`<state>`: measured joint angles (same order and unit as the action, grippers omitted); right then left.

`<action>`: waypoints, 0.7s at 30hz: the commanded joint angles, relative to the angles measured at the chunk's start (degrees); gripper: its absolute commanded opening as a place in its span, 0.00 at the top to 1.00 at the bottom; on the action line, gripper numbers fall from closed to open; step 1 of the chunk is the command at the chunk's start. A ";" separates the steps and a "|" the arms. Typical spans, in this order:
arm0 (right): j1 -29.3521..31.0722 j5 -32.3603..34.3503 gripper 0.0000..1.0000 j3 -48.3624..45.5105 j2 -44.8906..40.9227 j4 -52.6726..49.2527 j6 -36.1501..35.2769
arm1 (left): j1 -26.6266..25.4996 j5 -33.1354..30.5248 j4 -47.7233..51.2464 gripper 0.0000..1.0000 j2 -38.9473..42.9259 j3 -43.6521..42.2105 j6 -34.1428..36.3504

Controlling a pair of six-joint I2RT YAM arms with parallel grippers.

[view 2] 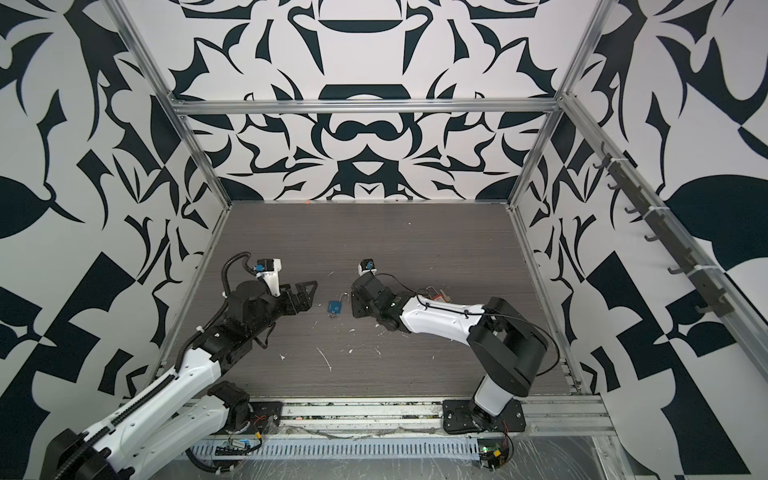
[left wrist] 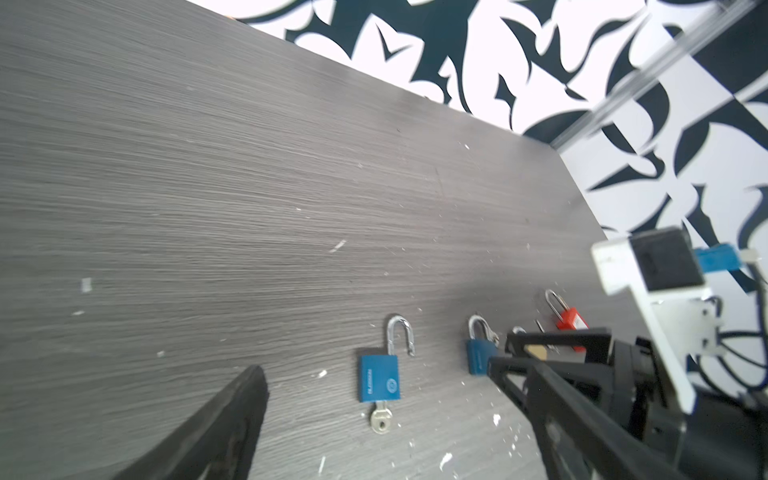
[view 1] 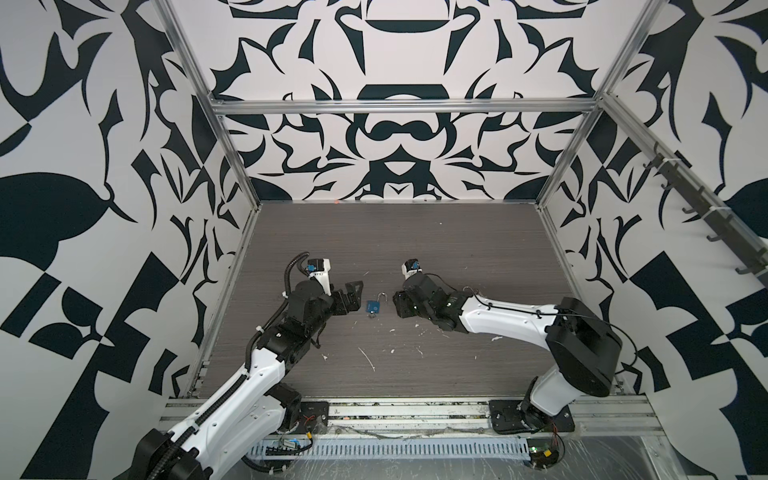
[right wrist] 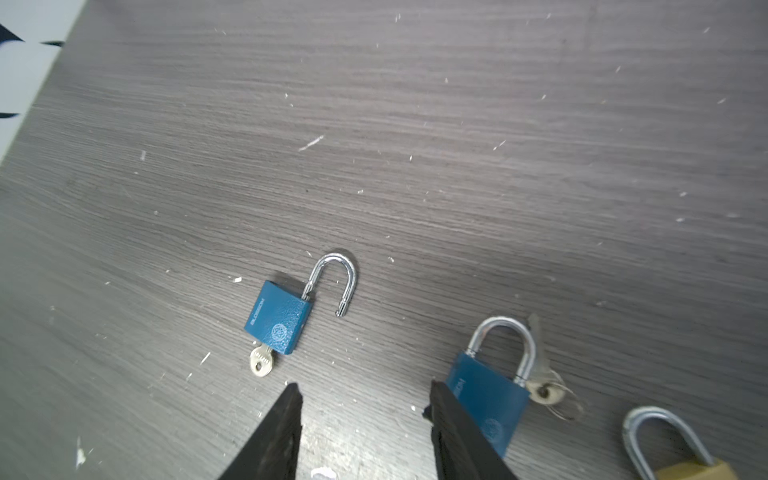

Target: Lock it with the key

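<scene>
My right gripper should take hold of the padlock's body and lift it while my left gripper stays out of the way, because the blue padlock is lying flat with its shackle open.
A blue padlock (view 1: 373, 306) (view 2: 334, 306) lies flat on the grey table between my two grippers, its steel shackle swung open. A brass key (left wrist: 381, 419) (right wrist: 261, 362) sticks out of the bottom of its body (left wrist: 379, 378) (right wrist: 279, 318). My left gripper (view 1: 355, 297) (view 2: 309, 293) (left wrist: 376, 370) hovers just left of the padlock, open wide and holding nothing. My right gripper (view 1: 397, 305) (view 2: 355, 305) (right wrist: 363, 388) is just right of the padlock, open, with only bare table between its fingers.
Under and behind my right arm lie a second blue padlock (right wrist: 486, 399) (left wrist: 478, 355) with its shackle shut and a keyring beside it, a brass padlock (right wrist: 673, 465) and a red padlock (left wrist: 571, 320) (view 2: 440, 297). White flecks dot the table (view 1: 415, 249). Patterned walls enclose it.
</scene>
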<state>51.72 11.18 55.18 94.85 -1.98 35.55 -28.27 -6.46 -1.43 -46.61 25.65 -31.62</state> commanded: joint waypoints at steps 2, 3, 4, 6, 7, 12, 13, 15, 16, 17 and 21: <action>0.96 3.41 0.46 5.61 2.84 -3.51 0.60 | 0.43 -6.27 1.34 0.00 1.35 -1.92 -4.89; 1.20 3.80 0.46 6.23 3.55 -3.77 0.82 | 0.45 -6.49 1.65 0.00 1.35 -1.90 -5.83; 1.45 3.77 0.46 6.96 4.34 -3.87 1.17 | 0.44 -5.90 1.57 0.00 1.30 -1.98 -6.33; 2.19 4.16 0.46 8.72 5.77 -4.68 1.54 | 0.47 -4.61 2.29 0.00 1.22 -1.60 -6.18; 2.62 4.21 0.46 10.03 6.66 -5.40 1.71 | 0.46 -4.07 3.02 0.00 1.33 -1.27 -5.81; 4.10 3.78 0.44 18.20 12.73 -13.60 5.96 | 0.53 0.62 0.80 0.00 5.32 -3.29 -3.74; 4.76 4.57 0.44 19.37 13.66 -14.49 6.54 | 0.52 0.85 1.04 0.00 6.33 -3.62 -4.03; 5.72 4.67 0.42 21.03 15.16 -15.62 7.34 | 0.54 1.10 1.66 0.00 7.82 -3.73 -3.90; 6.17 4.32 0.41 22.08 16.02 -16.46 7.91 | 0.50 1.02 2.24 0.00 8.47 -3.64 -3.79; 6.49 4.17 0.39 22.99 16.77 -17.08 8.48 | 0.55 1.17 2.93 0.00 8.70 -3.50 -3.51; 7.25 4.25 0.36 25.21 19.20 -18.85 9.17 | 0.52 3.78 4.11 0.00 8.78 -3.14 -2.64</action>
<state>58.46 14.22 77.80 113.95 -17.26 42.78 -27.97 -4.91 0.97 -38.26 22.48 -34.94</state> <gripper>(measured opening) 0.636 0.997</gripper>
